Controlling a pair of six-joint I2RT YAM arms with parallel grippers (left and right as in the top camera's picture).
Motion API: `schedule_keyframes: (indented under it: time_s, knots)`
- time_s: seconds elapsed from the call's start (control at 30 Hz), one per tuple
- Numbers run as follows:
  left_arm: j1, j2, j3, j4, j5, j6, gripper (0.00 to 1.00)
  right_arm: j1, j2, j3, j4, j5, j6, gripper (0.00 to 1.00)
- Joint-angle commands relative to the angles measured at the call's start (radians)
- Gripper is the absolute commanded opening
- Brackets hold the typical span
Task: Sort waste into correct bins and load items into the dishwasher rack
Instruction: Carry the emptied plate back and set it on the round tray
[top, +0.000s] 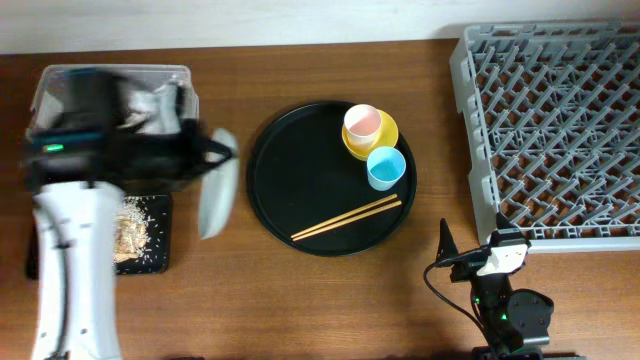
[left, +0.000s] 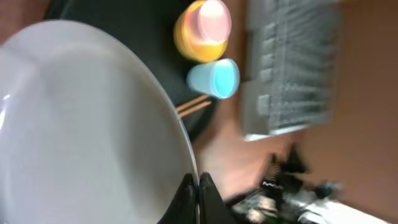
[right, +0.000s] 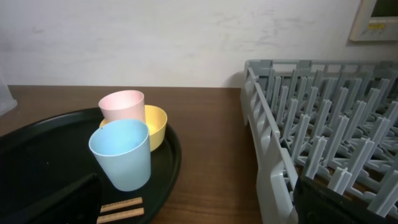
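The round black tray (top: 297, 184) has open space (top: 303, 175) for the plate next to the chopsticks. My left gripper should go on moving the plate there until the plate lies flat.
My left gripper (left: 199, 186) is shut on the rim of the pale grey-green plate (left: 81, 124) and holds it tilted on edge left of the round black tray (top: 300, 170); overhead shows the plate (top: 218, 185) edge-on. On the round tray the pink cup (top: 362, 122) sits in the yellow bowl (top: 388, 138), with the light blue cup (top: 386, 167) and the chopsticks (top: 345, 218) beside it. My right gripper (top: 470, 248) is open and empty near the rack's front left corner. Food scraps (top: 133, 230) lie on the flat black tray (top: 160, 262). The wrapper is not visible.
The grey dishwasher rack (top: 560, 130) fills the right side and holds nothing. The clear tub (top: 180, 75) stands at the far left, mostly hidden under my left arm, with white paper (top: 160, 100) in it. Bare wood lies between the round tray and the rack.
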Motion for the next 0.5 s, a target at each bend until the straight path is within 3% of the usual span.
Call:
schedule_keyframes:
  time_s: [0.0,0.1,0.23,0.47]
  knots:
    - [-0.262,0.045,-0.004,0.068,-0.421,-0.166,0.01,0.005,-0.004,-0.005,-0.005,0.006,0.007,0.98]
    - [-0.442,0.124,-0.004,0.185,-0.555,-0.174,0.01,0.005,-0.004,-0.005,-0.005,0.006,0.007,0.98]
    - [-0.584,0.27,-0.004,0.313,-0.802,-0.219,0.01,0.005,-0.004,-0.005,-0.005,0.006,0.007,0.98]
    - [-0.638,0.465,-0.004,0.389,-0.85,-0.219,0.01,0.005,-0.004,-0.005,-0.005,0.006,0.007,0.98]
